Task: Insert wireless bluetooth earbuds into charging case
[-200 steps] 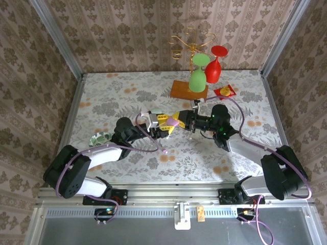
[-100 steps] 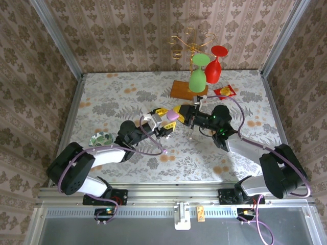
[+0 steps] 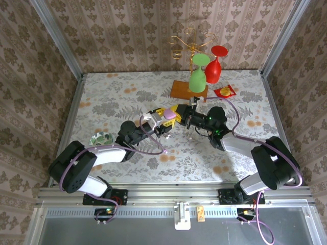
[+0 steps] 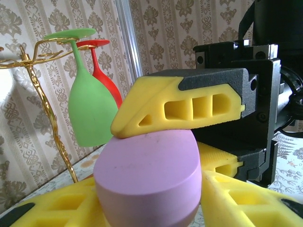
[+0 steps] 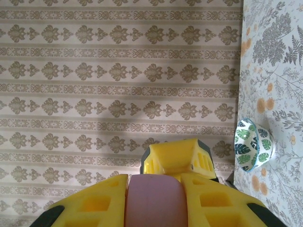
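The closed charging case is clamped in both my grippers, so next my right gripper opens, moves back and swings the case's lid up while my left gripper holds the case.
The charging case is a purple oval pebble held above the middle of the table. My left gripper comes at it from the left and is shut on it, its yellow fingers on both sides of the case. My right gripper comes from the right and is also shut on the case; one of its fingers lies across the top of the case. The earbuds are out of view.
A green glass and a red glass hang upside down on a gold rack with a wooden base at the back. A red-and-yellow packet lies right of it. A leaf-patterned bowl sits at the left.
My left gripper has moved right and toward the back, closing in on the case. The case and my right gripper have shifted slightly left and farther back.
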